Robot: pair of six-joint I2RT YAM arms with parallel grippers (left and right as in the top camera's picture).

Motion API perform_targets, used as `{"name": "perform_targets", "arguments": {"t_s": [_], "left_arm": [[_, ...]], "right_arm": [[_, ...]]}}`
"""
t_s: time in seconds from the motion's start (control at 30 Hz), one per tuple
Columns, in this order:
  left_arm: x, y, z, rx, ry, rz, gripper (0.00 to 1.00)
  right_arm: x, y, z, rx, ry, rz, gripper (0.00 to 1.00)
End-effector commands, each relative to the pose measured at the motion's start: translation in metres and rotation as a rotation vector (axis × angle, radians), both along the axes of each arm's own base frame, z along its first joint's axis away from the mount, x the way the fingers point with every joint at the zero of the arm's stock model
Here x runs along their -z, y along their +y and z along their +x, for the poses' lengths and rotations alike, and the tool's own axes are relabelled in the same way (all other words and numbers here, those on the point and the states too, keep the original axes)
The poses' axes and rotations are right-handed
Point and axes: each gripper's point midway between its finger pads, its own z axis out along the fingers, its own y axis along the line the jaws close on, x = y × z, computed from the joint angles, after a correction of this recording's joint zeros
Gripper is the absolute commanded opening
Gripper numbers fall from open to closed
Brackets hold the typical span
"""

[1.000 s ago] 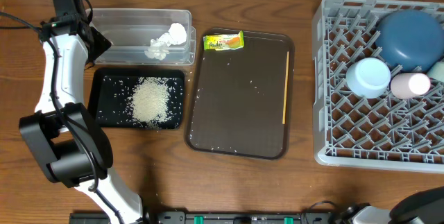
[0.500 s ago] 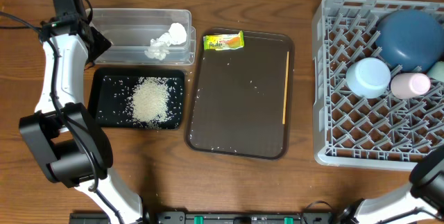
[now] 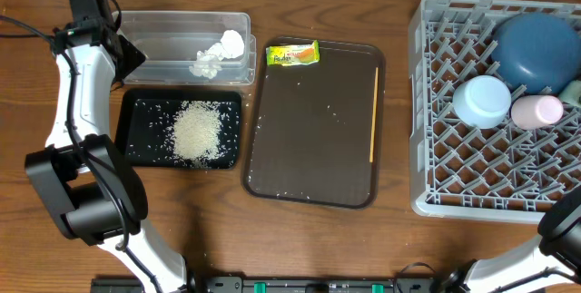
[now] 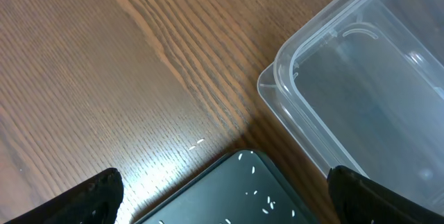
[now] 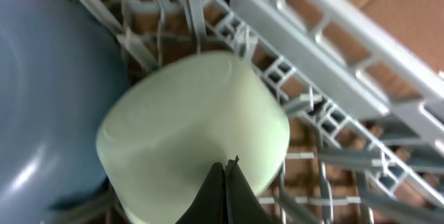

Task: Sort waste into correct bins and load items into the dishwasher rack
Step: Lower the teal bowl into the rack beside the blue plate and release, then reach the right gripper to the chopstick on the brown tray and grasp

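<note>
The second pale bowl (image 5: pixel 194 123) is slanted next to the dark blue plate. My right gripper should gently push the bowl flatter with closed fingers before it goes for the orange stick (image 3: pixel 374 116).
The grey dishwasher rack (image 3: pixel 454 161) holds the dark blue plate (image 3: pixel 536 50), a pale blue bowl (image 3: pixel 482 101), the pink-and-white cup (image 3: pixel 537 110) and a second pale bowl (image 3: pixel 572 92) at the right edge. In the right wrist view my right gripper (image 5: pixel 225 177) is shut and empty, just above that upturned pale bowl (image 5: pixel 194 120), beside the plate (image 5: pixel 41 92). The rice (image 3: pixel 196 131) lies in the black tray (image 3: pixel 132 102). The tissue (image 3: pixel 218 55) lies in the clear tub (image 3: pixel 163 30). My left gripper (image 4: pixel 229 203) is open over the black tray's corner (image 4: pixel 236 182), beside the tub (image 4: pixel 374 78).
The brown serving tray (image 3: pixel 309 148) in the middle carries the snack wrapper (image 3: pixel 292 54) at its far left corner and the orange stick (image 3: pixel 373 113) along its right side. A few grains are scattered on it. My left arm (image 3: pixel 77 84) stands along the table's left side.
My right arm has shifted up along the bottom right corner of the overhead view. The pink cup has turned slightly. The left arm has not moved.
</note>
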Motion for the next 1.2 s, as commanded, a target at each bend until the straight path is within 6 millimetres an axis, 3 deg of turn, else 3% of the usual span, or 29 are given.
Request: {"name": "perform_targets", "arguments": {"t_s": [0.0,0.1,0.23,0.33,0.5,0.67,0.73,1.0,1.17], "left_arm": [[0.004,0.001,-0.001,-0.012,0.009,-0.001,0.96],[0.004,0.001,-0.001,-0.012,0.008,0.0,0.96],[0.004,0.001,-0.001,-0.012,0.009,-0.001,0.96],[0.004,0.001,-0.001,-0.012,0.009,0.0,0.96],[0.004,0.001,-0.001,-0.012,0.009,-0.001,0.96],[0.004,0.001,-0.001,-0.012,0.009,-0.001,0.96],[0.004,0.001,-0.001,-0.012,0.008,0.0,0.96],[0.004,0.001,-0.001,-0.012,0.009,0.0,0.96],[0.004,0.001,-0.001,-0.012,0.009,0.0,0.96]], "right_arm": [[-0.015,0.002,-0.002,-0.012,-0.018,-0.01,0.01],[-0.034,0.003,0.006,-0.026,-0.085,-0.028,0.01],[-0.077,-0.005,0.024,-0.045,-0.232,-0.111,0.01],[-0.09,0.0,0.042,-0.14,-0.302,-0.137,0.01],[-0.074,-0.003,0.054,-0.156,-0.301,-0.133,0.01],[-0.026,-0.004,0.054,-0.15,-0.222,-0.059,0.01],[-0.016,-0.002,0.051,-0.146,-0.193,-0.036,0.01],[-0.012,0.004,0.031,-0.127,-0.135,0.017,0.01],[-0.036,0.008,0.013,-0.057,-0.164,0.051,0.01]]}}
